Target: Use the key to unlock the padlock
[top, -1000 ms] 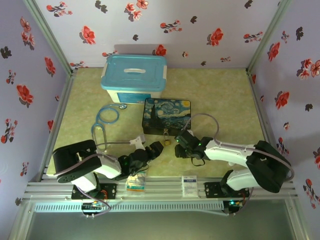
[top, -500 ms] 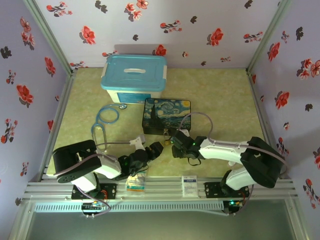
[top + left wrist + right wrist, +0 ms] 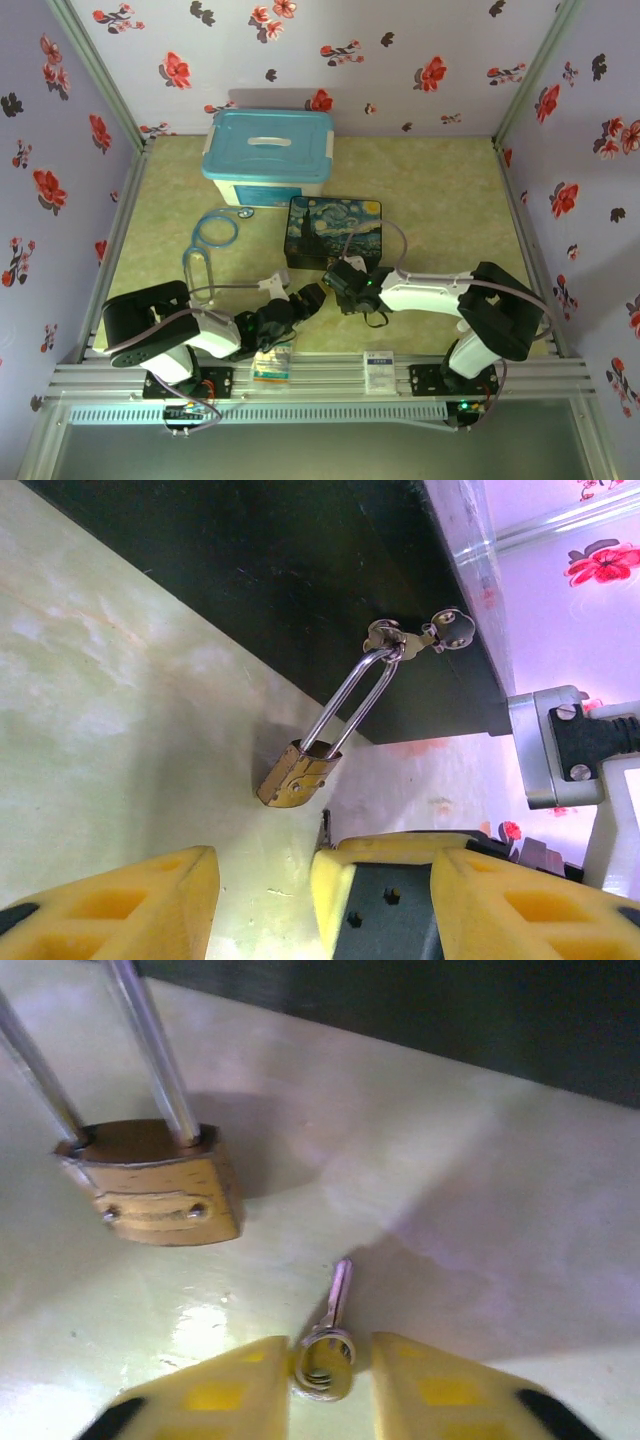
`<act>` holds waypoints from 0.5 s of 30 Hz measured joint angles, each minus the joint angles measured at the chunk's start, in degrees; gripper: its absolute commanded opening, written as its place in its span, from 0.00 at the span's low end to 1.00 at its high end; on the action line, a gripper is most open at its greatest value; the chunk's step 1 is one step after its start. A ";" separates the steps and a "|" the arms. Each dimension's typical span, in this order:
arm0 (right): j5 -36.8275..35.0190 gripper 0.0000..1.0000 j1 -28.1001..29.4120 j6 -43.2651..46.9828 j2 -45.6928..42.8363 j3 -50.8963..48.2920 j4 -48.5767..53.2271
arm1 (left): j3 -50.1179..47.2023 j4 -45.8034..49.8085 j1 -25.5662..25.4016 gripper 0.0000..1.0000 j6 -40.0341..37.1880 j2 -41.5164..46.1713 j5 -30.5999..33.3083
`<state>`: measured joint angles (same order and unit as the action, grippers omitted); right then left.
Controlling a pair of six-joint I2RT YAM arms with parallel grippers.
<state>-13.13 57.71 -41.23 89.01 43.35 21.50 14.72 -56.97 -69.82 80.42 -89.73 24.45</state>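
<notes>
The key touches my right gripper's fingers only at its ring (image 3: 325,1365), so next I lift the key and grip the key's shaft (image 3: 340,1290) with my left gripper before unlocking.
The brass padlock (image 3: 160,1195) rests on the table, its silvery shackle (image 3: 350,695) hooked through the latch of the dark painted box (image 3: 333,232). Just right of it lies the small key (image 3: 338,1295), its ring between my right gripper's (image 3: 330,1385) yellow fingers. The left finger touches the ring and a narrow gap stays at the right finger, so the jaws stand slightly open. My left gripper (image 3: 262,905) is open and holds nothing, a short way in front of the padlock (image 3: 297,775). From above, the right gripper (image 3: 338,280) covers the padlock, with the left gripper (image 3: 310,297) close beside it.
A blue-lidded bin (image 3: 268,155) stands behind the box. Blue looped tubing (image 3: 210,235) lies at the left. Two small packets (image 3: 272,365) (image 3: 378,370) sit on the front rail. Flowered walls close in the left, back and right sides.
My right arm has swung left, up to the padlock, and its jaws have narrowed around the key's ring. The left arm has stayed put.
</notes>
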 measured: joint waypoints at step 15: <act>15.10 0.00 -9.05 4.37 -20.44 -12.70 -8.17 | 2.29 8.33 -0.09 0.47 -10.93 13.38 -0.13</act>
<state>1.98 48.66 -36.86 68.58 30.65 13.32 17.02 -48.64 -69.91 69.49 -76.36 24.32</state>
